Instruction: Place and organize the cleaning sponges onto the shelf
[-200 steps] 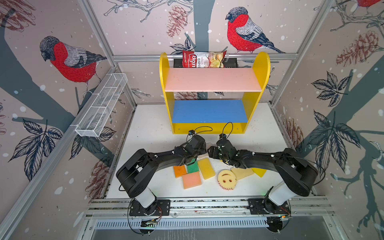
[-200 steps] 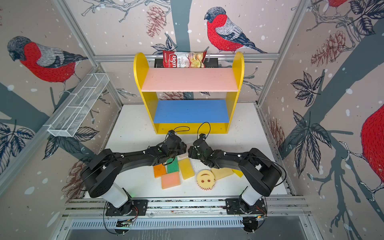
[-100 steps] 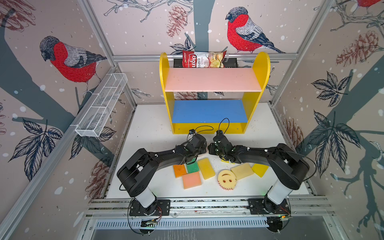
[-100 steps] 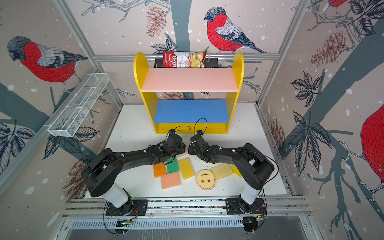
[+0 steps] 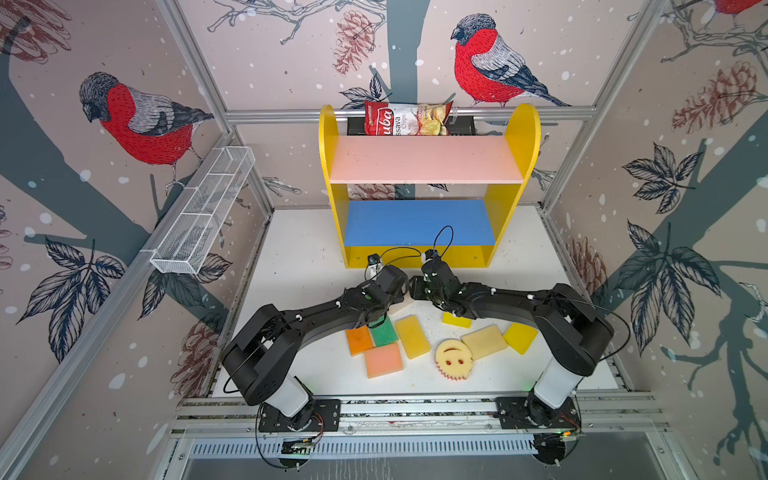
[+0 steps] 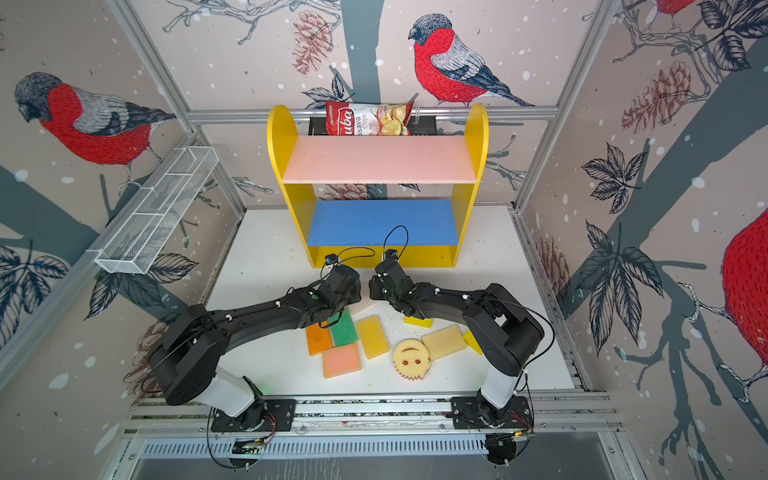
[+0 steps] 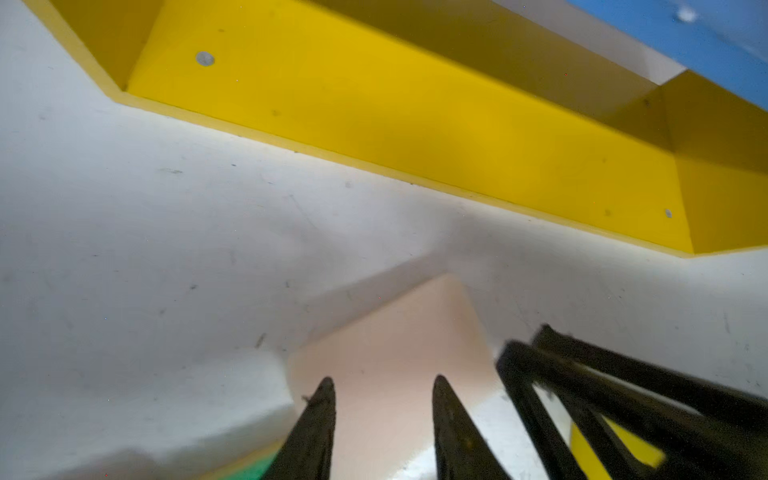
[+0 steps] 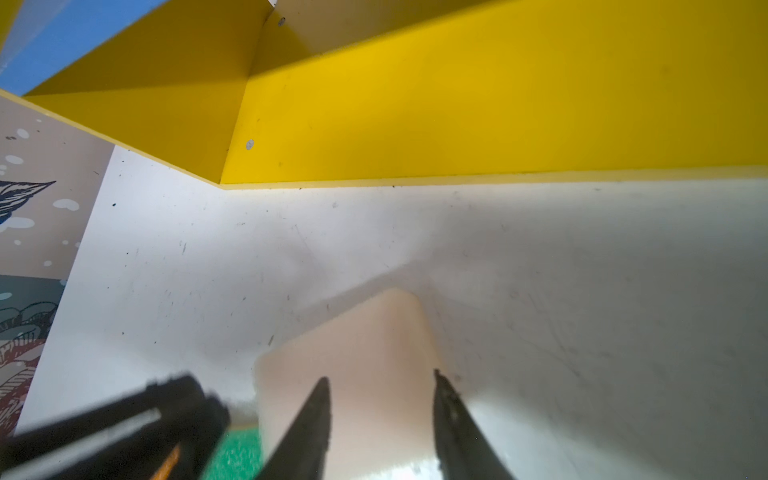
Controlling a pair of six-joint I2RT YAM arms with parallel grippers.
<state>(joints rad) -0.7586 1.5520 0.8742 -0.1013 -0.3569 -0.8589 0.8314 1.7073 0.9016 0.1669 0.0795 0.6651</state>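
Note:
The pale pink sponge (image 8: 356,376) lies at a slant to the shelf's base. My right gripper and left gripper should turn it square before they move it to the yellow board (image 8: 336,136).
The shelf (image 5: 328,166) stands at the back with bare pink, blue and yellow boards. Both grippers meet just in front of its base. My left gripper (image 7: 384,380) and right gripper (image 8: 380,376) are both open, their tips over one pale pink sponge (image 7: 395,332) (image 8: 353,345) lying on the table. It does not show whether they touch it. In both top views the pale sponge (image 5: 400,308) is mostly hidden under the gripper heads. Orange (image 5: 359,340), green (image 5: 384,332), yellow (image 5: 412,336), peach (image 5: 383,360), smiley (image 5: 454,359) and cream (image 5: 484,341) sponges lie nearer the front.
A chips bag (image 5: 405,118) sits behind the shelf top. A white wire rack (image 5: 203,216) hangs on the left wall. Two more yellow sponges (image 5: 456,320) (image 5: 520,337) lie under the right arm. White table (image 5: 299,257) spreads left of the shelf.
My right gripper has moved a little left and toward the shelf, up against the left gripper, uncovering a small yellow sponge. The left arm has also moved a little.

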